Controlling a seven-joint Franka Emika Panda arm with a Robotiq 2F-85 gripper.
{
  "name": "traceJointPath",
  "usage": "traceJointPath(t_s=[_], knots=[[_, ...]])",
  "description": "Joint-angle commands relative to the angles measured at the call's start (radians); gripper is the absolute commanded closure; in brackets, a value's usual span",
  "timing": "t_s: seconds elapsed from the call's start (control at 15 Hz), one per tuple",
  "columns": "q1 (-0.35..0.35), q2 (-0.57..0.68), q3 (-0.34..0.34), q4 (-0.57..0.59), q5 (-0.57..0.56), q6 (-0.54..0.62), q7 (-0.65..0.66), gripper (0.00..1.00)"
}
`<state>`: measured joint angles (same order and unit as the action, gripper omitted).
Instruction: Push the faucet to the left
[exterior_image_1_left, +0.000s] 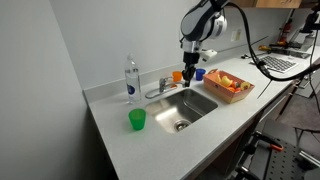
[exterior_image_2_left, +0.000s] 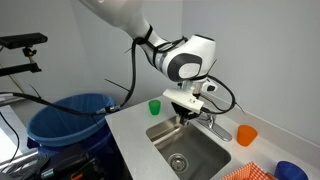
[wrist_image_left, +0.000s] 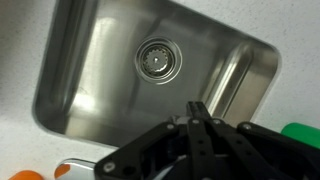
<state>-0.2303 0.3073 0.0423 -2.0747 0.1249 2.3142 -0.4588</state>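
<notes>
My gripper is hanging over the basin, too far toward the green cup to swing the faucet's spout (exterior_image_1_left: 155, 93) to the left, so I need to move it to the orange cup's side of the spout next and push from there.
The faucet (exterior_image_1_left: 160, 88) is a small chrome tap at the back rim of the steel sink (exterior_image_1_left: 196, 110), with its low spout lying along that rim. It also shows in an exterior view (exterior_image_2_left: 213, 123) and as a chrome sliver at the bottom left of the wrist view (wrist_image_left: 82, 165). My gripper (exterior_image_1_left: 188, 76) hangs over the back of the sink, just beside the faucet, in both exterior views (exterior_image_2_left: 186, 116). In the wrist view its black fingers (wrist_image_left: 200, 110) are pressed together with nothing between them, above the sink basin (wrist_image_left: 90, 90).
A clear water bottle (exterior_image_1_left: 131, 80) stands beside the faucet. A green cup (exterior_image_1_left: 137, 120) sits on the counter by the sink. An orange cup (exterior_image_1_left: 177, 76), a blue cup (exterior_image_1_left: 199, 73) and a food basket (exterior_image_1_left: 228, 86) stand beyond the gripper. A blue bin (exterior_image_2_left: 70, 120) stands beside the counter.
</notes>
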Motion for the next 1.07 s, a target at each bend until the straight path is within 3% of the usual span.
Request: traceJointPath(t_s=[0.0, 0.33, 0.73, 1.0], knots=[[0.038, -0.032, 0.016, -0.04, 0.053, 0.008, -0.02, 1.0], [0.063, -0.027, 0.003, -0.014, 0.027, 0.038, 0.006, 1.0], [0.035, -0.011, -0.031, 0.071, 0.116, 0.135, 0.071, 1.0], [0.052, 0.013, -0.105, 0.091, 0.001, 0.183, 0.183, 1.0]])
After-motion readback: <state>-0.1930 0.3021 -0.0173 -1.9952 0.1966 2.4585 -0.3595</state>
